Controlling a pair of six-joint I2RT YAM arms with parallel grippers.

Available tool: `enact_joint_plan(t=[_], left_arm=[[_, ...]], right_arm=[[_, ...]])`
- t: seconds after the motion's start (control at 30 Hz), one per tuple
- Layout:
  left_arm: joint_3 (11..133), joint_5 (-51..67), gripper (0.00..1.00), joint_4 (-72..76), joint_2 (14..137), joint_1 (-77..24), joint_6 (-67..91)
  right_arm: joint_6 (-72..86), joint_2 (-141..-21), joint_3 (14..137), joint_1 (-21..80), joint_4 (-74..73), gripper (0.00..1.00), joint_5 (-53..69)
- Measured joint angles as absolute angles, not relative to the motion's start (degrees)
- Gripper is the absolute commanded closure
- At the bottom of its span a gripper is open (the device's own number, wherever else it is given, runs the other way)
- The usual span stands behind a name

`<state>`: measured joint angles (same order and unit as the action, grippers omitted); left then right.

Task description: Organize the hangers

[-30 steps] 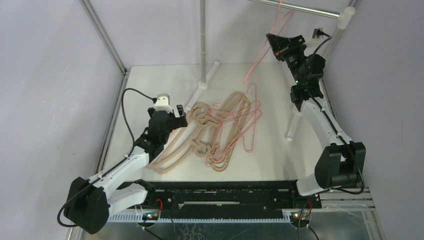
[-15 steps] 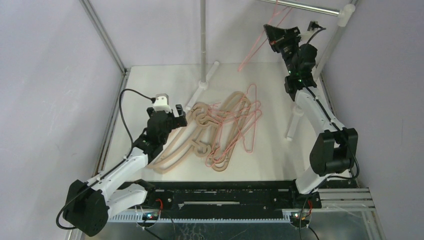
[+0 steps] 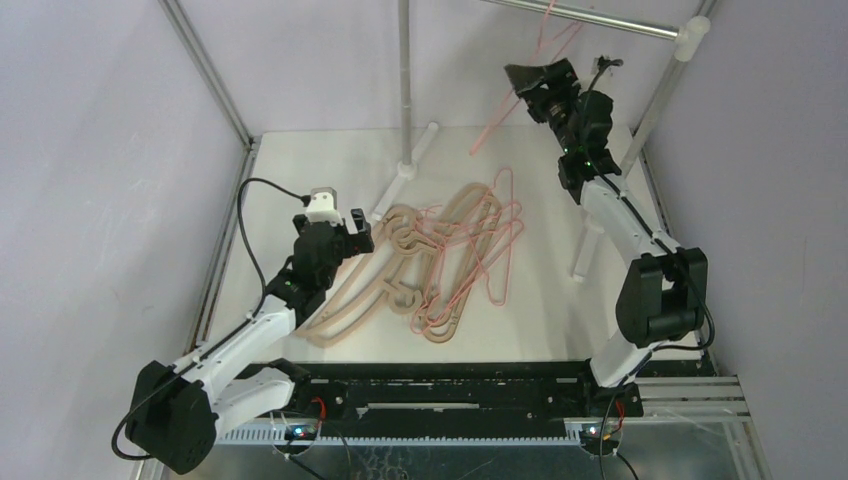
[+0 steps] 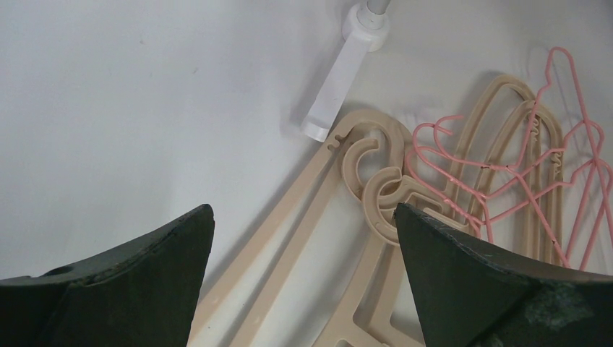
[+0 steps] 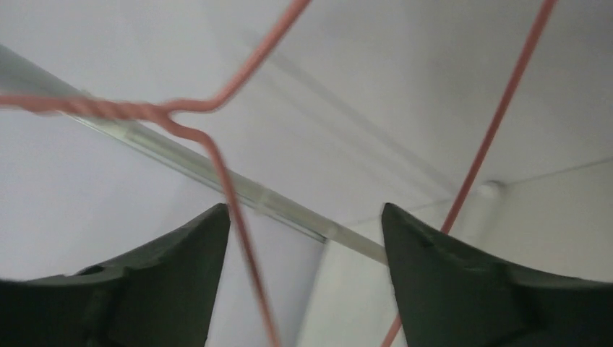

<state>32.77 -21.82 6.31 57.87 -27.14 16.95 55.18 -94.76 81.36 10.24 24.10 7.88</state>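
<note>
The pile's pink wire [image 3: 509, 265] stands clear past the beige hangers, so my right gripper should keep going down from the rod to that wire [image 3: 515, 221] and close there.
A pile of hangers [image 3: 440, 260] lies mid-table: thick beige ones [image 4: 361, 155] tangled with thin pink wire ones [image 4: 506, 173]. My left gripper [image 3: 358, 232] hovers open over the pile's left end; in the left wrist view its fingers straddle beige bars with nothing between them [image 4: 303, 217]. One pink wire hanger [image 3: 520, 85] hangs with its hook at the rack's top rod [image 3: 600, 20]. My right gripper [image 3: 530, 78] is raised beside it, open. In the right wrist view [image 5: 307, 213] the wire [image 5: 217, 166] runs loose between the fingers, close to the left one.
The rack's upright pole [image 3: 404, 80] stands on a white foot [image 4: 336, 87] just behind the pile. Another white foot [image 3: 585, 250] and a slanted pole [image 3: 655, 90] are on the right. Grey walls close in both sides.
My right arm sank and swung left with the pink wire hanger, then its jaws opened and let go of the wire. The left arm and the pile have not moved.
</note>
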Motion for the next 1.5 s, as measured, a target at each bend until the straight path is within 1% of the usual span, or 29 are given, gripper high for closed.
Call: enact_joint_plan(t=[0.1, 0.2, 0.3, 0.47, 0.63, 0.7, 0.73, 0.77, 0.8, 0.87, 0.97, 1.07, 1.17, 1.3, 1.5], left_arm=[[32.77, -21.82, 0.0, 6.31, 58.04, -27.14, 16.93], [32.77, -21.85, 0.0, 6.31, 58.13, -27.14, 16.93], [32.77, -21.85, 0.0, 6.31, 58.22, -27.14, 16.95], [32.77, -21.82, 0.0, 6.33, 59.05, -27.14, 16.95], [32.77, -21.82, 0.0, 6.35, 60.03, -27.14, 16.95], [32.77, -21.82, 0.0, 6.35, 60.16, -27.14, 16.95], [32.77, -21.82, 0.01, 6.35, 60.16, -27.14, 16.95], [32.77, -21.82, 0.0, 6.35, 60.18, -27.14, 16.95], [32.77, -21.82, 0.0, 6.35, 60.2, -27.14, 16.95], [32.77, -21.82, 0.0, 6.37, 60.29, -27.14, 16.95], [32.77, -21.82, 0.0, 6.35, 60.38, -27.14, 16.95], [32.77, -21.82, 0.0, 6.37, 60.38, -27.14, 16.97], [32.77, -21.82, 0.01, 6.39, 60.4, -27.14, 16.97], [32.77, -21.76, 0.0, 6.61, 60.51, -27.14, 17.02], [32.64, -21.65, 0.0, 6.98, 60.6, -27.14, 17.02]], right_arm=[[51.86, -93.47, 79.64, 11.29, 20.36, 0.0, 6.31], [48.01, -88.97, 74.78, 13.08, 18.31, 0.0, 2.72], [43.53, -81.19, 68.9, 15.7, 16.49, 0.0, -1.52], [35.31, -65.01, 56.97, 21.54, 15.92, 0.0, -8.69], [28.99, -54.17, 51.42, 25.28, 13.04, 0.0, -14.35], [28.08, -51.53, 51.27, 26.2, 10.15, 0.04, -16.62], [27.81, -50.74, 51.27, 26.61, 8.73, 0.08, -17.52], [27.73, -50.37, 51.29, 27.18, 6.46, 0.16, -18.31], [27.75, -50.35, 51.31, 27.9, 4.27, 0.2, -18.7], [27.79, -51.77, 51.35, 29.67, 0.16, 0.23, -18.96], [27.81, -57.87, 51.33, 34.37, -5.91, 0.23, -20.27], [27.88, -67.44, 50.74, 40.91, -12.25, 0.23, -21.58], [28.29, -74.85, 49.47, 43.68, -17.08, 0.23, -21.1], [28.42, -81.67, 48.99, 42.78, -19.27, 0.26, -20.43], [27.9, -88.27, 49.28, 39.79, -17.45, 0.36, -18.31]])
